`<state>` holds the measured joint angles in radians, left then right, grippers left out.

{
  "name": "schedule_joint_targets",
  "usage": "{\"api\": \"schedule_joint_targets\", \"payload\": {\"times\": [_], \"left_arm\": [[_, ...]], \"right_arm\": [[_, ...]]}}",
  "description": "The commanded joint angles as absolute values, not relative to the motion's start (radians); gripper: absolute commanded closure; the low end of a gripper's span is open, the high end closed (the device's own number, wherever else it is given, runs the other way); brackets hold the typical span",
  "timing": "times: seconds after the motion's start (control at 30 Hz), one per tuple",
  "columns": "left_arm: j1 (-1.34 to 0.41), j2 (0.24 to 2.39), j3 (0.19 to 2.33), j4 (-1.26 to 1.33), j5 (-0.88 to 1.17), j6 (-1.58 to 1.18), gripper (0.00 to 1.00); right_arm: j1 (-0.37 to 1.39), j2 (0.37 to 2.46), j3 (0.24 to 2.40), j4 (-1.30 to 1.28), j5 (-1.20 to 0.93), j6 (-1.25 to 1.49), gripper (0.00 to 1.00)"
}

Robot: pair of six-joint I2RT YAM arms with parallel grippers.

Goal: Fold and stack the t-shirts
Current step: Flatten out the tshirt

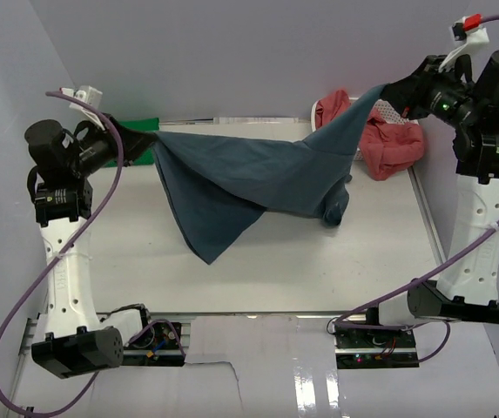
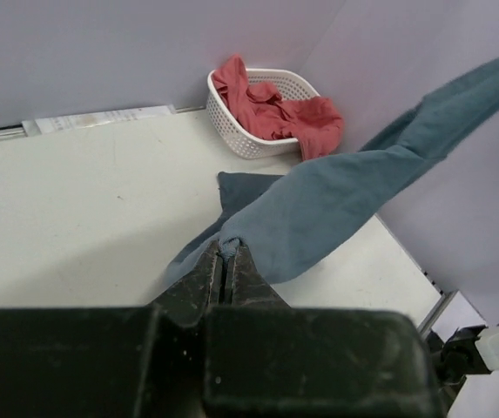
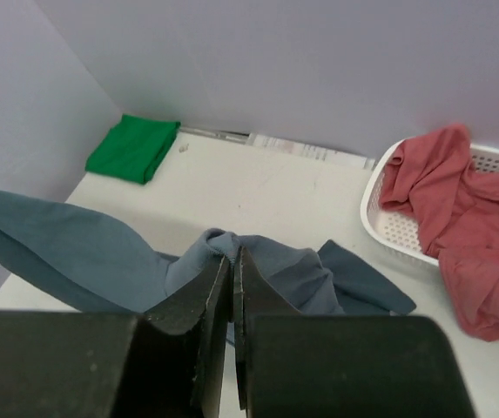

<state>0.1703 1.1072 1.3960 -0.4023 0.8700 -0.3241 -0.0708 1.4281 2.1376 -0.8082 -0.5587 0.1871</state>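
Observation:
The slate blue t-shirt's lower part (image 1: 333, 207) is bunched up under the t-shirt's stretched edge, so the robot's left gripper and right gripper need to raise it high and spread it open before they fold.
The slate blue t-shirt (image 1: 249, 178) hangs stretched above the table between both grippers, its lower part drooping onto the table. My left gripper (image 1: 147, 138) is shut on its left end, seen in the left wrist view (image 2: 225, 248). My right gripper (image 1: 387, 91) is shut on its right end, seen in the right wrist view (image 3: 233, 252). The blue shirt shows in both wrist views (image 2: 336, 200) (image 3: 66, 252). A bright green t-shirt (image 3: 133, 147) lies folded at the back left (image 1: 138, 131). Salmon red t-shirts (image 1: 380, 139) (image 2: 275, 109) (image 3: 467, 226) fill the basket.
A white perforated basket (image 2: 240, 139) stands at the back right corner (image 3: 397, 231), with red cloth hanging over its rim. Lilac walls close the back and sides. A paper strip (image 2: 101, 120) lies along the back edge.

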Motion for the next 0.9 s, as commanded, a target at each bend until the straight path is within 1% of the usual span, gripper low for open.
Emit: {"api": "schedule_joint_targets", "payload": {"times": [0.0,0.03,0.07,0.1,0.13,0.2,0.23,0.3,0.47,0.6,0.73,0.8,0.83,0.87], "left_arm": [[0.276,1.124,1.361,-0.275,0.971,-0.515,1.00],[0.316,1.121,1.329,-0.220,1.024,-0.578,1.00],[0.383,1.127,1.295,-0.055,1.076,-0.654,1.00],[0.409,1.137,1.267,0.012,1.119,-0.729,1.00],[0.440,1.144,1.218,0.093,1.143,-0.884,1.00],[0.506,1.178,1.195,0.257,1.198,-1.010,1.00],[0.534,1.183,1.201,0.265,1.201,-1.052,1.00],[0.543,1.160,1.245,0.267,1.189,-1.036,1.00],[0.545,1.078,1.345,0.213,1.126,-0.959,1.00],[0.540,1.060,1.469,0.216,1.152,-0.942,1.00],[0.483,1.019,1.522,0.216,1.164,-0.881,1.00],[0.466,0.986,1.525,0.193,1.161,-0.858,1.00],[0.445,0.977,1.545,0.161,1.138,-0.801,1.00],[0.431,0.960,1.563,0.067,1.117,-0.758,1.00]], "right_arm": [[-0.124,1.404,2.166,-0.767,-0.610,0.224,0.92],[-0.138,1.404,2.155,-0.769,-0.614,0.225,0.92],[-0.171,1.404,2.140,-0.767,-0.615,0.235,0.92],[-0.185,1.407,2.141,-0.765,-0.623,0.239,0.92],[-0.198,1.413,2.144,-0.764,-0.632,0.244,0.92],[-0.235,1.416,2.163,-0.747,-0.661,0.276,0.92],[-0.251,1.414,2.171,-0.738,-0.676,0.291,0.92],[-0.284,1.410,2.196,-0.710,-0.698,0.327,0.92],[-0.288,1.316,2.210,-0.611,-0.649,0.347,0.92],[-0.288,1.264,2.244,-0.514,-0.672,0.357,0.92],[-0.288,1.134,2.154,-0.370,-0.683,0.348,0.92],[-0.288,1.100,2.137,-0.362,-0.670,0.322,0.92],[-0.287,1.076,2.140,-0.364,-0.660,0.302,0.92],[-0.288,1.065,2.144,-0.362,-0.655,0.292,0.92]]}}
